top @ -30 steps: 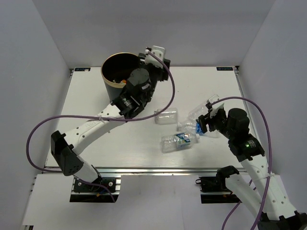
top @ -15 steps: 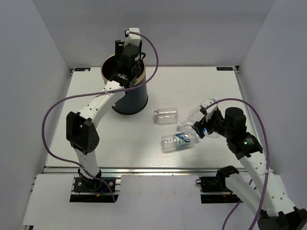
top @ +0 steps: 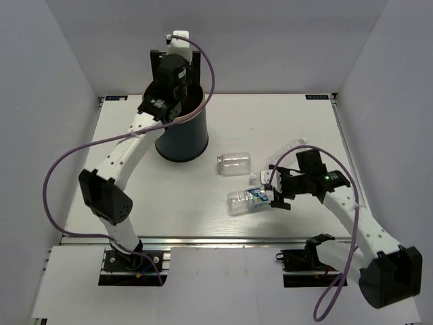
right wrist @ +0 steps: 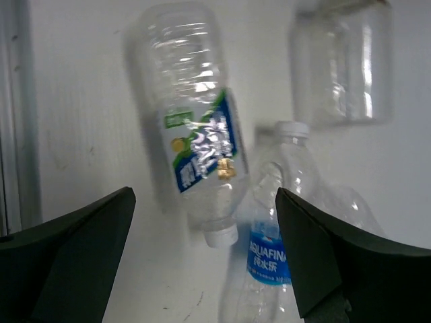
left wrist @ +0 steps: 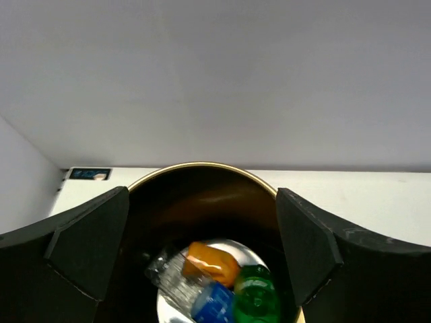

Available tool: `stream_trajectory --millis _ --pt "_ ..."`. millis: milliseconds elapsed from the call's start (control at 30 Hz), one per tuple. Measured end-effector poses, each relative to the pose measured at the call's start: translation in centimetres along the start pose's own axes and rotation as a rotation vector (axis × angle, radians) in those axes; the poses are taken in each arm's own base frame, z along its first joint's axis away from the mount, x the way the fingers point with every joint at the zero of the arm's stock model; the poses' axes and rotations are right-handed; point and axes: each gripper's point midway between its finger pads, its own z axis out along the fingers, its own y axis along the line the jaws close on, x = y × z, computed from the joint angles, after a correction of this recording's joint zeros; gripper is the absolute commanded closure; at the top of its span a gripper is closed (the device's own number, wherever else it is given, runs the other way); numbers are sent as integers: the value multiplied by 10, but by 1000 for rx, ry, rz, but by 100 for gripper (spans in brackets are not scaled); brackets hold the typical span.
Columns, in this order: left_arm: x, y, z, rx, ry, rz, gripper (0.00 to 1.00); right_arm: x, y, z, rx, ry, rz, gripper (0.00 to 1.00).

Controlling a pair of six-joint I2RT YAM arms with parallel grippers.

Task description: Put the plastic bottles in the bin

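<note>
The bin's opening point(top: 193, 100) is blocked by my left gripper, so my left gripper should move out of the way while my right gripper picks up the bottle with the green-blue label point(top: 256, 197) and brings it over.
The bin point(top: 183, 139) stands at the back left, dark with a gold rim point(left wrist: 202, 165). My left gripper point(top: 176, 66) hangs open over its mouth, nothing between its fingers point(left wrist: 87, 245). Inside lie an orange bottle point(left wrist: 212, 262), a green one point(left wrist: 256, 296) and a clear one with a blue label point(left wrist: 176, 282). On the table lie four clear bottles: a short wide one point(top: 235, 164), one with a green-blue label point(top: 249, 198), an Aquafina one point(right wrist: 276, 242) and another beside it. My right gripper point(top: 274, 195) is open just right of the labelled bottle's point(right wrist: 195, 134) white cap, touching nothing.
The white table point(top: 291, 122) ends in a metal rail point(top: 223, 238) at the near edge. Grey walls close in the back and both sides. Purple cables loop off both arms. The short wide bottle point(right wrist: 342, 64) lies beyond the other three in the right wrist view.
My left arm swung from the bin's right side to above its mouth and its jaws opened. My right gripper opened wider and moved toward the near edge, to the labelled bottle's cap.
</note>
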Motion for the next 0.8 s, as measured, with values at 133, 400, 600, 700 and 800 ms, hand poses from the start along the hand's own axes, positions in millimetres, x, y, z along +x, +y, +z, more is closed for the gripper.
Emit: stream_trajectory --millis 133,400,600,700,800 --pt "-36 3 -40 119 -31 -92 0 13 27 16 -267 -6 -126 12" --pt "-12 -2 -137 429 -5 -184 0 5 18 42 -420 -87 -220 10" --pt "82 -17 -178 596 107 -133 0 1 30 62 -425 -92 -271 10" --pt "94 -16 -197 657 99 -121 0 8 39 75 -434 -54 -268 11" --pt "72 -9 -214 697 -9 -138 0 13 39 92 -439 -17 -272 17"
